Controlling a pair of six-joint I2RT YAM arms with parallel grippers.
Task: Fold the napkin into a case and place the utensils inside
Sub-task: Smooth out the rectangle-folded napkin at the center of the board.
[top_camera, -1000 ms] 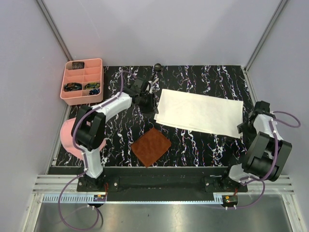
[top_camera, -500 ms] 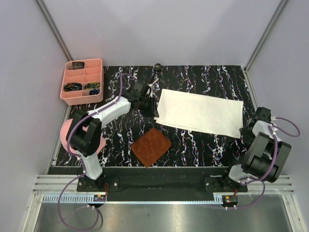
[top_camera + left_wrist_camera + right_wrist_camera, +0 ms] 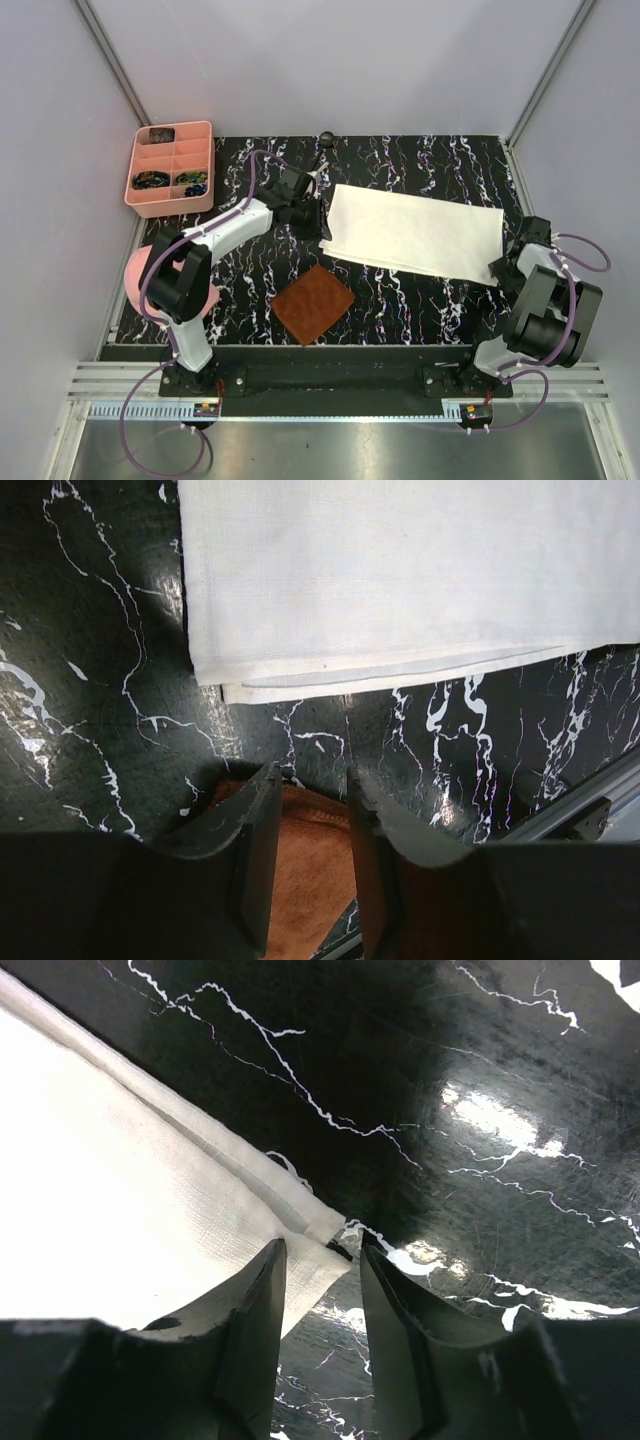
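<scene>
My gripper will lift the top layer (image 3: 415,228) by its corners, and that layer will come up and leave the lower one flat, because a gap (image 3: 400,667) shows between the napkin's layers.
The cream-white napkin (image 3: 415,235) lies flat on the black marbled table, folded into a wide rectangle with two layers showing at its near edge (image 3: 400,580). No narrow case is in view. My left gripper (image 3: 316,226) hovers at the napkin's left near corner, its jaws (image 3: 313,775) slightly apart and empty. My right gripper (image 3: 500,268) sits at the napkin's right near corner (image 3: 320,1250), which lies between the open fingertips (image 3: 323,1248). One of the utensils, a small dark spoon (image 3: 326,137), rests at the table's far edge.
A brown textured mat (image 3: 314,302) lies near the front, also seen behind the left fingers (image 3: 310,870). A pink compartment tray (image 3: 170,168) stands at the back left. Something pink and round (image 3: 135,280) sits under the left arm. Grey walls enclose the table.
The left arm has swung its gripper a little toward the napkin's left near corner. The right gripper has settled at the right near corner.
</scene>
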